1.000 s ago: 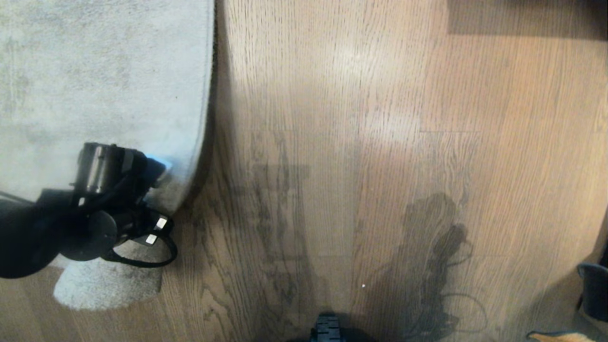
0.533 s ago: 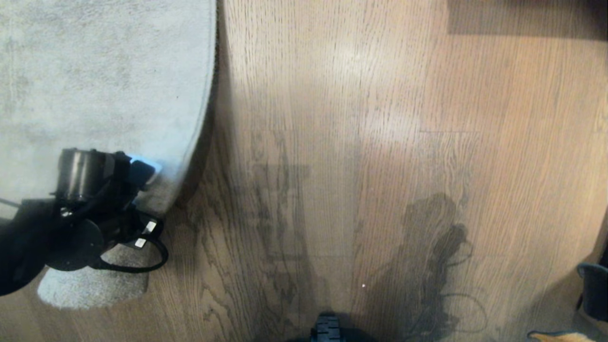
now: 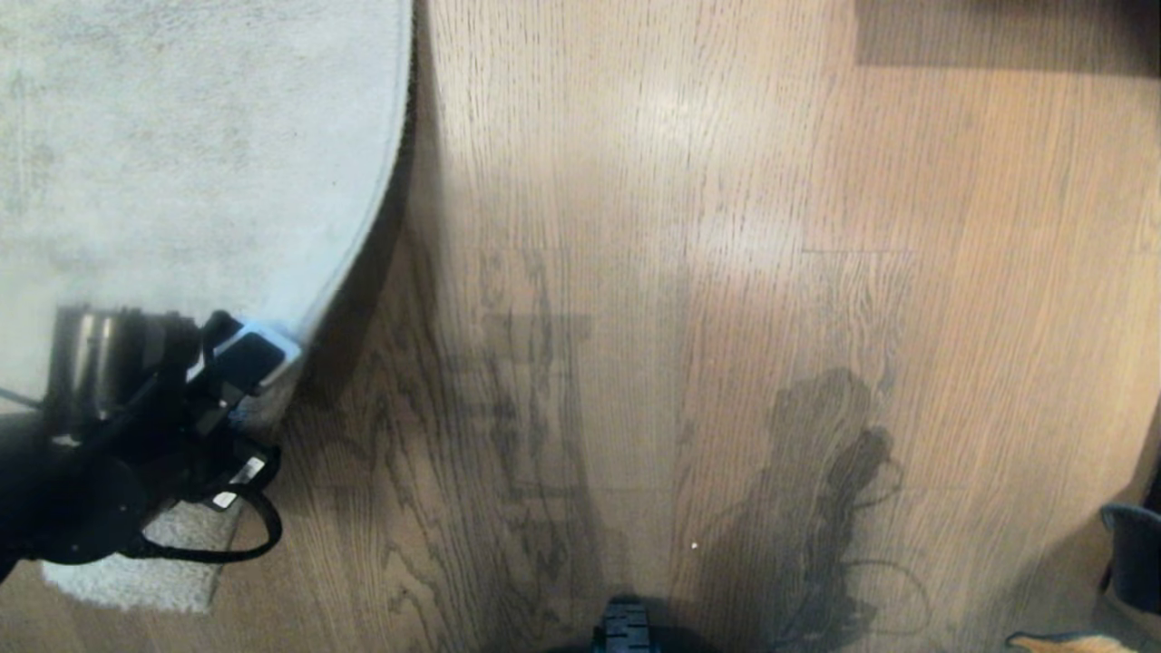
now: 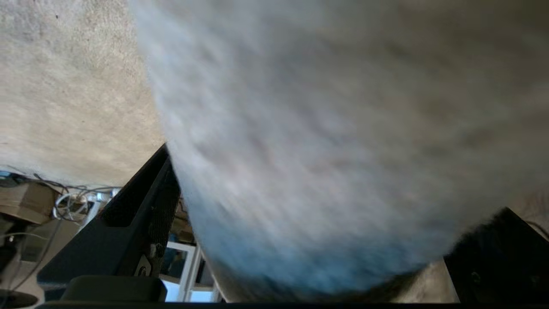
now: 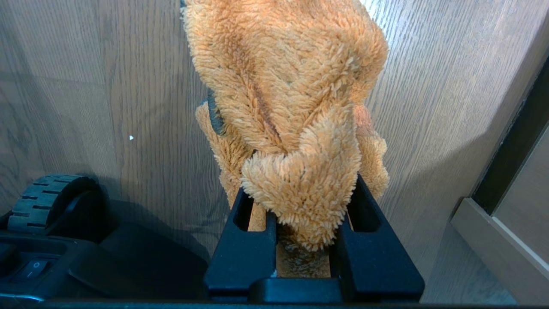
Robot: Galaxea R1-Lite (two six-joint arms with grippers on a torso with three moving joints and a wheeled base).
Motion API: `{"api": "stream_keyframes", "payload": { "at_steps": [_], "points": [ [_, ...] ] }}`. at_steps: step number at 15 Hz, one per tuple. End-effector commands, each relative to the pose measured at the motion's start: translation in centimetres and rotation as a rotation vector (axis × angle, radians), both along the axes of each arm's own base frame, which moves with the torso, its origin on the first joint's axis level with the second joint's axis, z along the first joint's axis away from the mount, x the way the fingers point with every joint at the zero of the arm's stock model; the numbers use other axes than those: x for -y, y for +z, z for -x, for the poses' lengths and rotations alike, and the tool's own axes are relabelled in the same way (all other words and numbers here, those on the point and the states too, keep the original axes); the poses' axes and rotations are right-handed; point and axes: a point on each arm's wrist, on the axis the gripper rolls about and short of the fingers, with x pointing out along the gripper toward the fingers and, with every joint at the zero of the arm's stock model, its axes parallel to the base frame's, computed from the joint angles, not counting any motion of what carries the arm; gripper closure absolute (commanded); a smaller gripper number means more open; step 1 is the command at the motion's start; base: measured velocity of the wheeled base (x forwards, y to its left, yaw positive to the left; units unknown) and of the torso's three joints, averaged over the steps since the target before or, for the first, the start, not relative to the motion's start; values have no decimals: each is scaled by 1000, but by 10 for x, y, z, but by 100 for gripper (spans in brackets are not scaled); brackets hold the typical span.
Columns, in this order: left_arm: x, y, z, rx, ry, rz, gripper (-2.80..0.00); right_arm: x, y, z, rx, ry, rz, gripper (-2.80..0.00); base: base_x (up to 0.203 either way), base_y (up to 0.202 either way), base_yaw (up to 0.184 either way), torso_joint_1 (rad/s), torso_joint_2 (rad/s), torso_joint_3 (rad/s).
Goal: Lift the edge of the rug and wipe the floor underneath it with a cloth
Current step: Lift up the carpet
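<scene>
Next, I ease my left gripper back and close it on the rug edge (image 3: 317, 314) before lifting higher, because the grey pile (image 4: 329, 180) bulges wide across the gripper's open fingers.
The pale grey rug (image 3: 181, 163) fills the upper left of the head view. Its rug edge (image 3: 363, 236) curves away from the brown plank floor (image 3: 680, 272) and is raised near my left gripper (image 3: 249, 367). That gripper stands open, its black fingers (image 4: 141, 223) wide apart, and the grey pile (image 4: 321, 150) bulges between them. A patch of the rug (image 3: 136, 576) shows under the arm. My right gripper (image 5: 302, 193) hangs low at the right, shut on the fuzzy orange cloth (image 5: 283, 86), whose tip (image 3: 1070, 644) shows at the bottom right of the head view.
My base (image 3: 626, 630) pokes in at the bottom centre, with a wheel (image 5: 47, 201) beside the right gripper. A pale skirting or furniture edge (image 5: 493, 231) runs close on the right. A dark strip (image 3: 998, 32) lies at the far right. Cables (image 4: 64, 201) lie beyond the rug.
My left gripper has moved left and nearer to me, taking the rug edge with it. The edge now bends further left and more floor shows beside it. The right arm has not moved.
</scene>
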Motion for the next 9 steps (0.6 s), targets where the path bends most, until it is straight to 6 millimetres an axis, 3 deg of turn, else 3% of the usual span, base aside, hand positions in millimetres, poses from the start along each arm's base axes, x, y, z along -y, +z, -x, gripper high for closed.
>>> {"api": "stream_keyframes", "payload": {
  "at_steps": [1,9],
  "points": [
    [0,2,11,13,-17,-5,-280,0,0,0,-1,1,1,0,0,0,0,0,0,0],
    [-3,-2,29,-25,-61,-72,-280,0,0,0,-1,1,1,0,0,0,0,0,0,0]
  ]
}}
